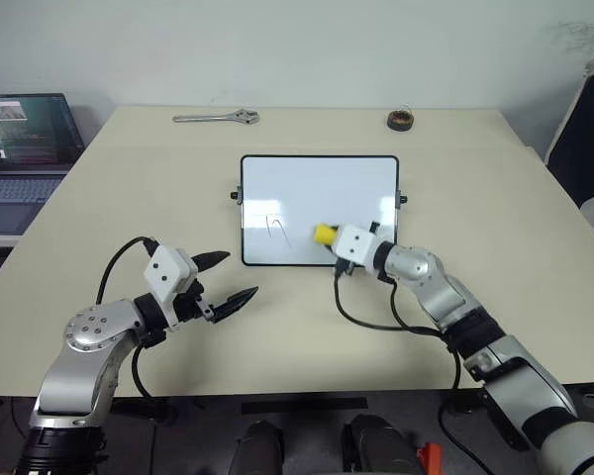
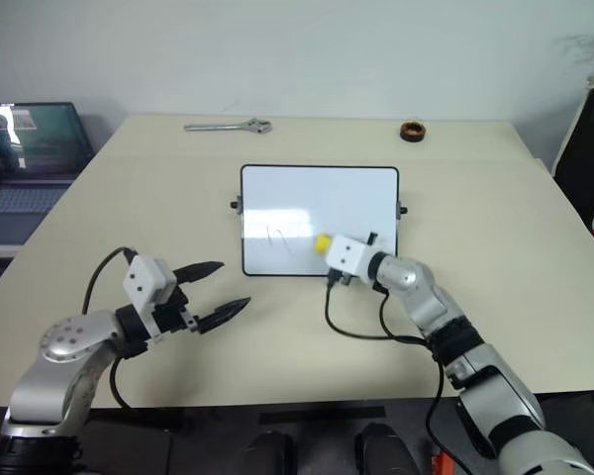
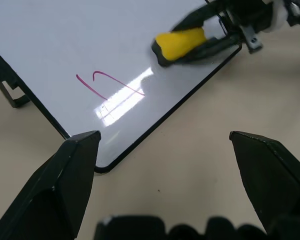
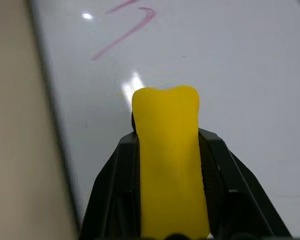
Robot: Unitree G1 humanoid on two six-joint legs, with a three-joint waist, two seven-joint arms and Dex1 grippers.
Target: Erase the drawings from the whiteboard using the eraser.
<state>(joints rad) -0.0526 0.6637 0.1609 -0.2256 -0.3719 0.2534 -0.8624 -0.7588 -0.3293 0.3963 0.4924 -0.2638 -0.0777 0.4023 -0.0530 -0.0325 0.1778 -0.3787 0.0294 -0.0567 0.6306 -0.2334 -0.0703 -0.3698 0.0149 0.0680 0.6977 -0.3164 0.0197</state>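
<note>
Next, my right gripper backs off, lifts the eraser (image 1: 324,234) clear and lowers it onto the drawing's strokes (image 1: 277,229), because the eraser meets clean whiteboard beside the reddish-purple drawing.
The whiteboard (image 1: 319,188) stands propped up at a tilt in the middle of the table. One reddish-purple drawing (image 1: 277,228) sits near its front left corner, also seen as a thin squiggle (image 3: 110,85) in the left wrist view. My right gripper (image 1: 329,237) is shut on the yellow eraser (image 1: 324,234), which rests on the board just right of the drawing; the eraser (image 4: 169,165) stands clamped between both black fingers. My left gripper (image 1: 226,279) hangs open over the bare table, in front of the board's left corner, holding nothing.
A metal wrench (image 1: 218,118) lies at the table's far edge, and a dark tape roll (image 1: 401,121) sits at the far right. A laptop (image 1: 25,148) stands on a side surface to the left. A chair (image 1: 589,139) is at the right.
</note>
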